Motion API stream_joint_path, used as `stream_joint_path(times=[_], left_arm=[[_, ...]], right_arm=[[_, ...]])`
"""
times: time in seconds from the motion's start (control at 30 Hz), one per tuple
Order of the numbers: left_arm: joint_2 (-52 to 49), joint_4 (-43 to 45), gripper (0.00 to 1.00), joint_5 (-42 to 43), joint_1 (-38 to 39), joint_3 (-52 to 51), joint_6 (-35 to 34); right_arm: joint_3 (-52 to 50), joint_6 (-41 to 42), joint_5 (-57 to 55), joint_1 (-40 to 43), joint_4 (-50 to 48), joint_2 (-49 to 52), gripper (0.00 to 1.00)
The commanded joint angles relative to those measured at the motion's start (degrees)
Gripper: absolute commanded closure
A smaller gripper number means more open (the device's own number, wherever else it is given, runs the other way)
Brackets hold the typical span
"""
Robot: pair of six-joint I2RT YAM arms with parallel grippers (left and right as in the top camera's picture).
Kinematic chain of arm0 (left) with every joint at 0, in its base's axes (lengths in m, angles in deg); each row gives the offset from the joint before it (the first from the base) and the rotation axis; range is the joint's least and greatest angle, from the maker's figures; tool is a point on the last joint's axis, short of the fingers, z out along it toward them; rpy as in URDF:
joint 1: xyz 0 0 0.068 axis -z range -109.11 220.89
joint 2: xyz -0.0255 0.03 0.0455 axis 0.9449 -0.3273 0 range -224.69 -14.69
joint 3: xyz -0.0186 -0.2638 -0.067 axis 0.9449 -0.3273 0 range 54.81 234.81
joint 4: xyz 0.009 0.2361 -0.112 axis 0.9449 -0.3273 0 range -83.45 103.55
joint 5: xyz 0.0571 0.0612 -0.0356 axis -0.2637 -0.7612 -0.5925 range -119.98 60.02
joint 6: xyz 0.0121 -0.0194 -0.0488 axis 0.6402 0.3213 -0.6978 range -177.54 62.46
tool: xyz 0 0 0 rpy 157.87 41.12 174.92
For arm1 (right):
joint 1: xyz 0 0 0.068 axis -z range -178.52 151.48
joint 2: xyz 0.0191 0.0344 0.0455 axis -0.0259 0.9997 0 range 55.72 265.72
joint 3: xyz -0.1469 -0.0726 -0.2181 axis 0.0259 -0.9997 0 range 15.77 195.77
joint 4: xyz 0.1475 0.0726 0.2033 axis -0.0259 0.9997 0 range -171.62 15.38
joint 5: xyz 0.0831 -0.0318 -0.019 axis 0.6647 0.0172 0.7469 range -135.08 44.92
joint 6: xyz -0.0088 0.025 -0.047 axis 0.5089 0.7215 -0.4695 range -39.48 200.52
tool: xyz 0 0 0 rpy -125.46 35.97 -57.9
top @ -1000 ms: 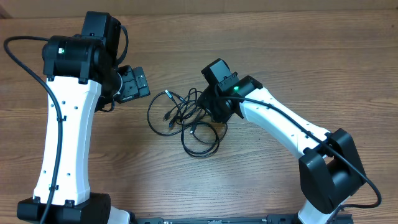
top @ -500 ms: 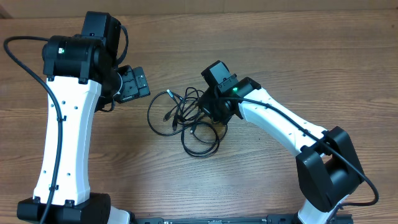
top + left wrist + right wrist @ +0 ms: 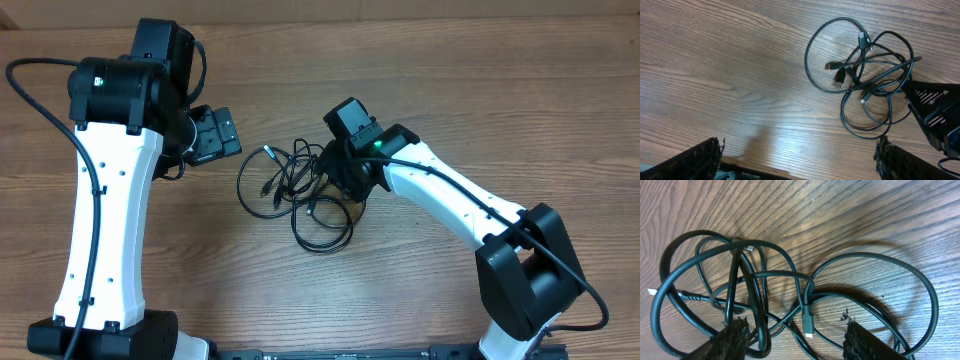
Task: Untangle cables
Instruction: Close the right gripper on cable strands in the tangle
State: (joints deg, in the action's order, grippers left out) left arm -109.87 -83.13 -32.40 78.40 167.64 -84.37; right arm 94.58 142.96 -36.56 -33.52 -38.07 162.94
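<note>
My right gripper is across a plug end (image 3: pixel 807 322), and the raised cable loops are at one finger. Next, I move over onto those loops (image 3: pixel 756 297) and lift them clear.
The cables (image 3: pixel 300 195) are a tangle of thin black cords in overlapping loops on the wooden table, with small plug ends. They also show in the left wrist view (image 3: pixel 865 85) and close up in the right wrist view (image 3: pixel 765 290). My right gripper (image 3: pixel 338 187) is open and sits low over the right side of the tangle; its fingers (image 3: pixel 795 340) straddle several cords and a plug end (image 3: pixel 807 322). My left gripper (image 3: pixel 215 138) is open and empty, left of the tangle and apart from it; its fingers (image 3: pixel 797 162) frame bare table.
The wooden table (image 3: pixel 500 100) extends around the tangle. The left arm's white body (image 3: pixel 105 230) stands at the left, the right arm's (image 3: pixel 450 200) at the right.
My right gripper has shifted slightly left and lower onto the tangle, and the cords have shifted slightly. The left arm has not moved.
</note>
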Motion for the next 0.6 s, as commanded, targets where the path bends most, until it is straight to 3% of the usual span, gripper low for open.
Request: stream_joint_path(times=[0.0,0.3,0.4,0.5,0.53,0.57], left_arm=[[-0.42,-0.11,0.0,-0.79,0.39,-0.26,0.02],[-0.42,-0.13,0.0,-0.79,0.39,-0.26,0.04],[-0.42,-0.13,0.0,-0.79,0.39,-0.26,0.04],[-0.42,-0.13,0.0,-0.79,0.39,-0.26,0.33],[-0.42,-0.11,0.0,-0.79,0.39,-0.26,0.72],[-0.42,-0.13,0.0,-0.79,0.39,-0.26,1.16]], right_arm=[[-1.7,-1.44,-0.76,-1.01,-0.74,0.2,0.43],[-1.73,-1.42,-1.03,-3.58,-3.32,2.36,0.5],[-1.73,-1.44,-1.27,-3.56,-4.09,3.48,0.62],[-1.7,-1.99,-2.95,-3.5,-4.09,3.5,0.83],[-1.57,-3.26,-2.91,-3.5,-4.22,3.48,0.94],[-1.27,-4.98,-2.86,-3.5,-4.13,3.48,0.96]])
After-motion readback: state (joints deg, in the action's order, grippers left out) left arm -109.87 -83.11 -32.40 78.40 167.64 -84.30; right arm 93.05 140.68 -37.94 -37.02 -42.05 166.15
